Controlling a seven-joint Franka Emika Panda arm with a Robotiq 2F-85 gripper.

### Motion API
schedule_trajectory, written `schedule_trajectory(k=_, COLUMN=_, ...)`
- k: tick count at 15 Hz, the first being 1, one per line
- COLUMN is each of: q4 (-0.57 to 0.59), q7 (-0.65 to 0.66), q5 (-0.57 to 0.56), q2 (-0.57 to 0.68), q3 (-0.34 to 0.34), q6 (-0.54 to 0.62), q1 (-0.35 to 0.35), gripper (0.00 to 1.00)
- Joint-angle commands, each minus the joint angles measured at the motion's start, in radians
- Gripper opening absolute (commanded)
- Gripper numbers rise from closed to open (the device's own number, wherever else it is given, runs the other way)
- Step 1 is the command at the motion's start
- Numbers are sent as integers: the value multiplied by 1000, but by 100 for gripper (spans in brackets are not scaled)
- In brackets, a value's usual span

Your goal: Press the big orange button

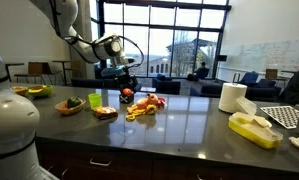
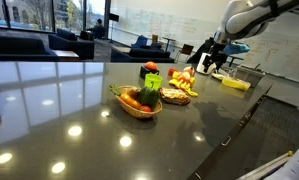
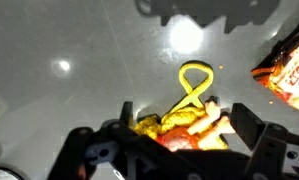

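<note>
My gripper should keep going over the food until it (image 1: 127, 92) is above the big orange button (image 2: 149, 66), then close to press it, because the button faces up, clear of the toy food.
The big orange button (image 1: 126, 95) is a small red-orange dome on a dark base, standing on the dark counter behind the toy figure; it also shows in an exterior view (image 2: 151, 68). My gripper (image 1: 127, 80) hangs above the counter near the button and the pile with the toy figure, as seen in both exterior views (image 2: 210, 60). In the wrist view the gripper (image 3: 184, 122) is open, with the yellow knitted piece and orange toy figure (image 3: 179, 118) below and between its fingers. The button is out of the wrist view.
A bowl with green items (image 1: 71, 103) and a second bowl (image 1: 104, 112) stand near the pile. A paper towel roll (image 1: 232, 97) and a yellow container (image 1: 252, 128) stand further along the counter. A basket of toy vegetables (image 2: 139, 100) is nearer the camera.
</note>
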Motion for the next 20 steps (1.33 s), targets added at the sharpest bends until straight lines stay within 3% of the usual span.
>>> schedule_trajectory(k=1, q4=171, q7=-32, q5=33, q2=139, q3=9, q6=-35, q1=44, gripper=100)
schedule_trajectory(k=12, q4=576, q7=-106, q5=123, q2=441, q3=59, q6=-102, q1=160, gripper=100)
schedule_trajectory(k=20, q4=876, q7=-261, q5=184, q2=642, q3=82, q6=-130, q1=173, gripper=100)
